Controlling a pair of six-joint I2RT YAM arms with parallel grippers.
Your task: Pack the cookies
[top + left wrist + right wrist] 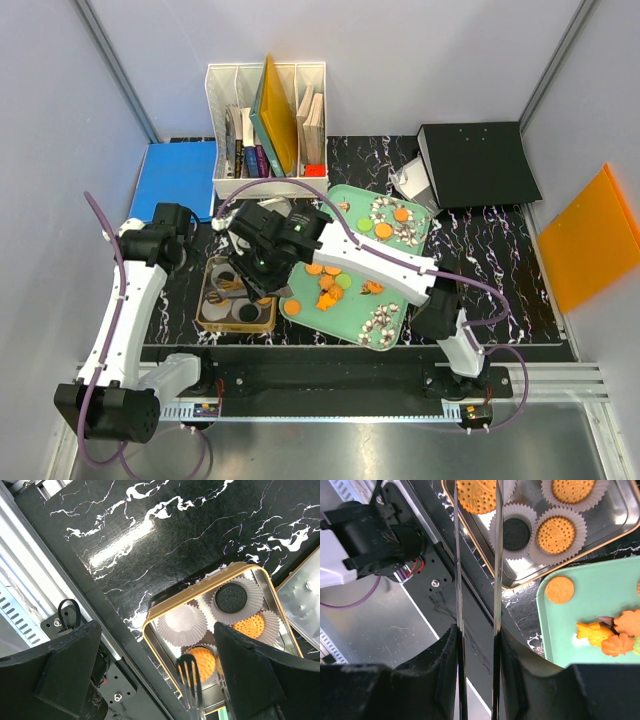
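My right gripper has the orange cookie in the tongs [476, 495] beside an open, empty paper cup. It should continue to go toward that cup [216, 310] and let the cookie go inside.
My right gripper [476, 632] is shut on a pair of metal tongs [456, 580]. An orange cookie [475, 495] sits between the tong tips, over a paper cup in the gold-rimmed tin [235, 328]. From the left wrist the slotted tong tip [190, 675] partly covers that cookie [207, 662]. Other cups hold a black cookie [231, 597] and an orange one [250, 625]; one cup [181, 620] is empty. My left gripper [156, 627] hovers open above the tin's near corner, holding nothing. More orange cookies [325, 290] lie on the mint-green tray [350, 310].
A white file holder with books [265, 130] stands at the back, a blue folder [175, 180] to its left. A black box [475, 160] and an orange sheet [590, 235] are on the right. The metal rail [330, 385] runs along the table's near edge.
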